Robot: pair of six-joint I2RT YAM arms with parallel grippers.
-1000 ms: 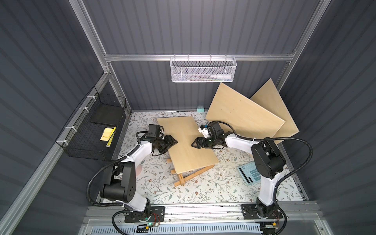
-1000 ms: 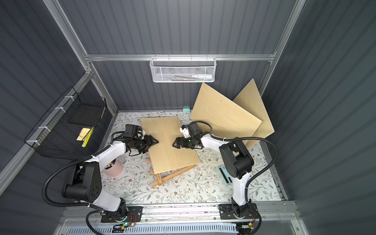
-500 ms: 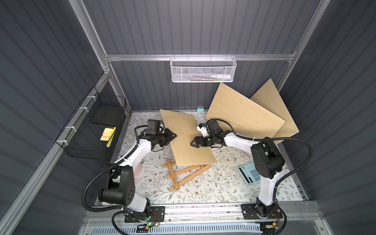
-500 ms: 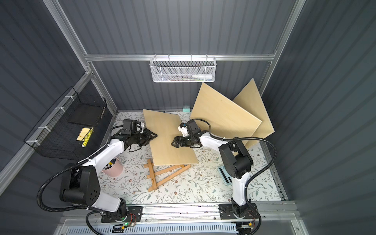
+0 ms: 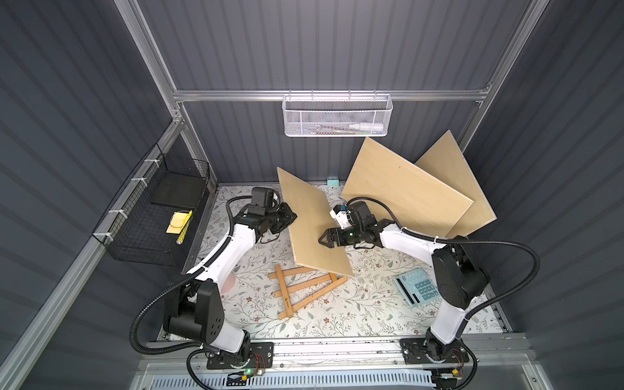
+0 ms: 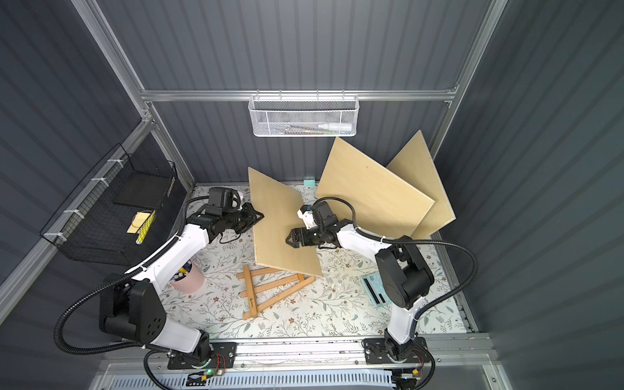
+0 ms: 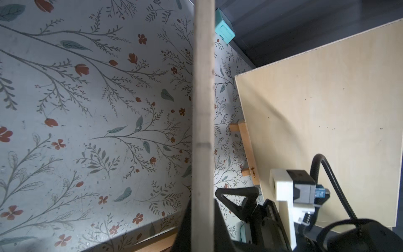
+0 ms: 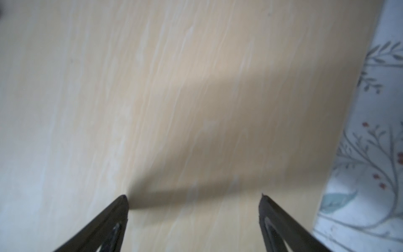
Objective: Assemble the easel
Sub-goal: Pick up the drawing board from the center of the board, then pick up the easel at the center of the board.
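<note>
The easel frame is lying flat under the board's lower edge (image 5: 319,269). My left gripper should swing the board out of the way first, and then my right gripper should lift the easel frame (image 5: 338,284).
A light wooden board (image 5: 314,223) (image 6: 280,229) stands tilted up on its right edge at mid table. My left gripper (image 5: 293,216) (image 6: 260,215) is shut on the board's left edge (image 7: 202,109), with a finger (image 7: 220,218) on each face. My right gripper (image 5: 322,238) (image 6: 289,238) is open, its tips spread against the board's face (image 8: 174,87). The wooden easel frame (image 5: 304,290) (image 6: 270,290) lies flat on the floral table just in front of the board, its far end under the board's lower edge. In the left wrist view part of the easel (image 7: 248,152) shows.
Two larger boards (image 5: 405,196) lean against the back wall at right. A calculator (image 5: 417,287) lies near the right arm, and a pink cup (image 6: 187,278) stands by the left arm. A black wire basket (image 5: 158,219) hangs left, a white mesh basket (image 5: 337,116) on the back wall.
The board has swung up from lying nearly flat over the easel to a steep tilt, uncovering the easel. My left gripper has shut on its edge and risen. The right gripper stayed open.
</note>
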